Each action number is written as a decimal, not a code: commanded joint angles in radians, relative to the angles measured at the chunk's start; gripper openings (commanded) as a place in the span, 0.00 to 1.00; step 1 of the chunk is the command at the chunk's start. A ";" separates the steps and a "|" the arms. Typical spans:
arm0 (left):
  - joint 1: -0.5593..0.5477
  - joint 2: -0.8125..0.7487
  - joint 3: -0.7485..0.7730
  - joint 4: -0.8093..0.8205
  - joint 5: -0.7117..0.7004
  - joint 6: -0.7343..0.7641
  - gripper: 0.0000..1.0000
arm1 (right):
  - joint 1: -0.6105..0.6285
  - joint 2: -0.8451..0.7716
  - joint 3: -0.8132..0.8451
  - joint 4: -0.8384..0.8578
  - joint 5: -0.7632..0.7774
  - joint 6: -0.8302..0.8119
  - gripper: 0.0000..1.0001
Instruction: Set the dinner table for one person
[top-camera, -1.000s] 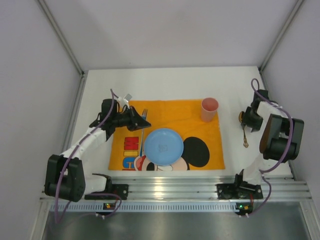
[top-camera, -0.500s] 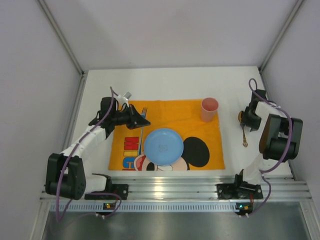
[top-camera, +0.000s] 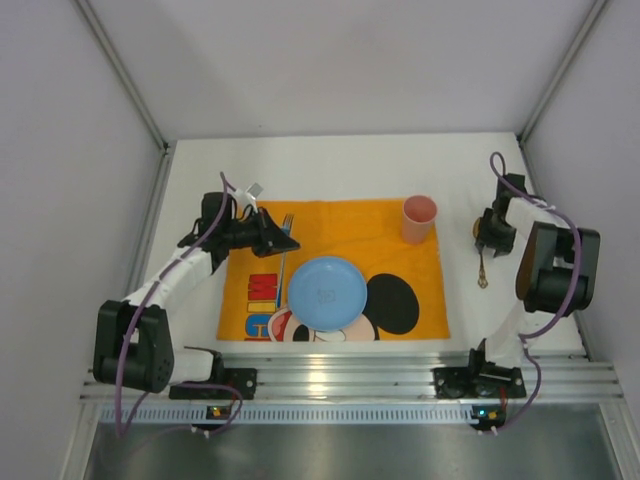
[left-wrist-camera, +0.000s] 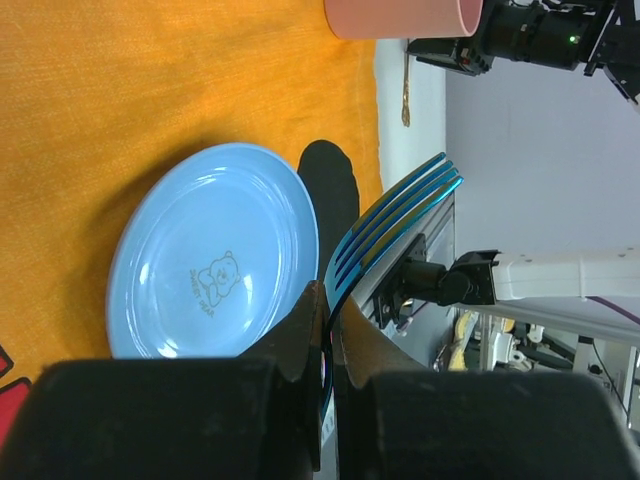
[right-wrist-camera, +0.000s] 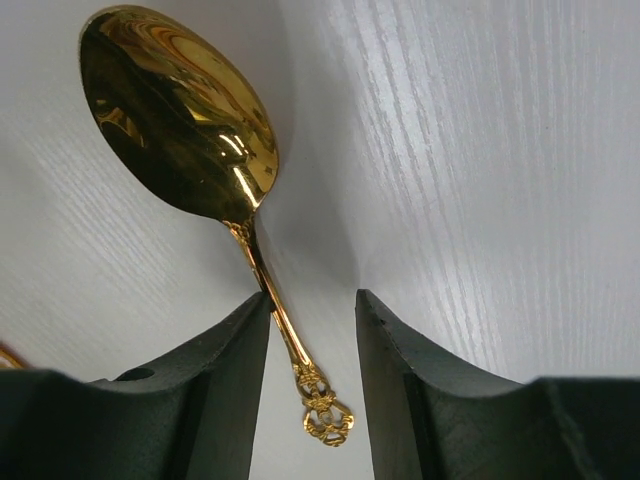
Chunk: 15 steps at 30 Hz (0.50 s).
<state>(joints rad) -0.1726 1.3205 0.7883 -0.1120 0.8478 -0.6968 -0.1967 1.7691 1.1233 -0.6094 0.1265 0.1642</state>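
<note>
The blue fork's teeth (top-camera: 287, 222) point away from the metal rail. My left gripper should keep lowering it onto the free cloth (top-camera: 262, 292) beside the plate and let go there.
My left gripper (top-camera: 272, 240) is shut on a blue iridescent fork (top-camera: 286, 232) at the left side of the blue plate (top-camera: 327, 292). In the left wrist view the fork's tines (left-wrist-camera: 400, 208) stick out past my fingertips (left-wrist-camera: 328, 318), beside the plate (left-wrist-camera: 210, 265). My right gripper (top-camera: 486, 237) is low over the white dinner table (top-camera: 340, 165), right of the cloth. It is open astride the handle of a gold spoon (right-wrist-camera: 180, 110). The left finger (right-wrist-camera: 245, 340) touches the handle. The spoon (top-camera: 483, 268) lies on the table.
An orange cartoon-mouse cloth (top-camera: 350, 240) lies under the plate. A pink cup (top-camera: 419, 218) stands at the cloth's far right corner, close to my right gripper. Grey walls enclose the table on three sides. A metal rail (top-camera: 340, 375) runs along the near edge.
My right gripper has moved a little farther from the bases and leftward, and the spoon has shifted slightly left with it. My left gripper still holds the fork, almost unmoved.
</note>
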 joint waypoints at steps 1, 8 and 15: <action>0.015 -0.006 0.031 -0.014 0.005 0.034 0.00 | 0.046 0.058 0.010 0.002 -0.002 -0.014 0.41; 0.082 -0.036 -0.092 -0.153 -0.128 0.097 0.00 | 0.074 0.087 0.055 -0.021 0.019 -0.023 0.38; 0.091 0.011 -0.098 -0.304 -0.361 0.148 0.00 | 0.098 0.113 0.055 -0.027 0.041 -0.037 0.29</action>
<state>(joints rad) -0.0856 1.3193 0.6640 -0.3485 0.6098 -0.5877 -0.1192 1.8294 1.1854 -0.6220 0.1532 0.1349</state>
